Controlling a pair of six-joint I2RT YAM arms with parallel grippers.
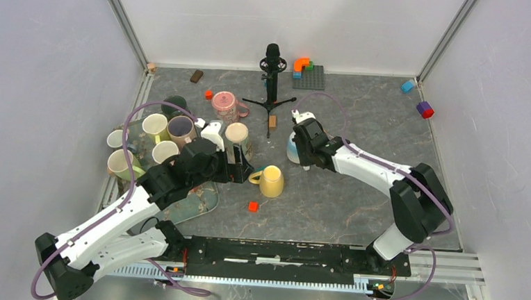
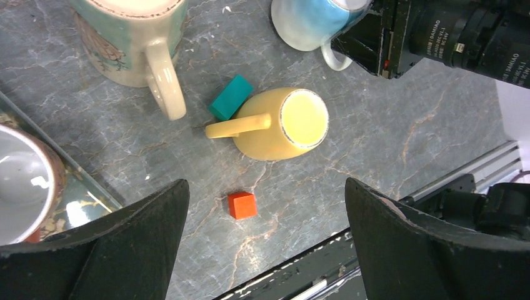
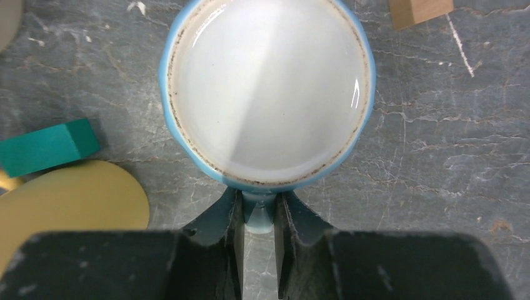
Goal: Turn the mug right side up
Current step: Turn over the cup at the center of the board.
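Observation:
My left gripper should keep going toward the blue mug and close there, because the lower end of the blue mug's handle [image 2: 337,60] is free below my right gripper.
A blue mug [image 1: 292,150] [image 3: 269,87] stands upside down on the grey marble table, its flat white base facing up. My right gripper [image 1: 300,152] [image 3: 258,203] is shut on its small white handle [image 3: 258,217], one finger pressed against each side. The left wrist view shows the same blue mug [image 2: 306,22] at the top edge. A yellow mug [image 1: 272,182] [image 2: 284,125] also rests base up, handle pointing left. My left gripper [image 1: 244,171] [image 2: 267,206] hangs open above the table near the yellow mug, holding nothing.
A red cube [image 2: 242,204] lies between the left fingers' line of sight, and a teal block [image 2: 230,97] touches the yellow mug. A cream patterned mug [image 2: 134,37] stands nearby. Several mugs crowd a tray [image 1: 204,202] at left. A microphone stand [image 1: 272,74] and brown block [image 3: 420,11] are behind.

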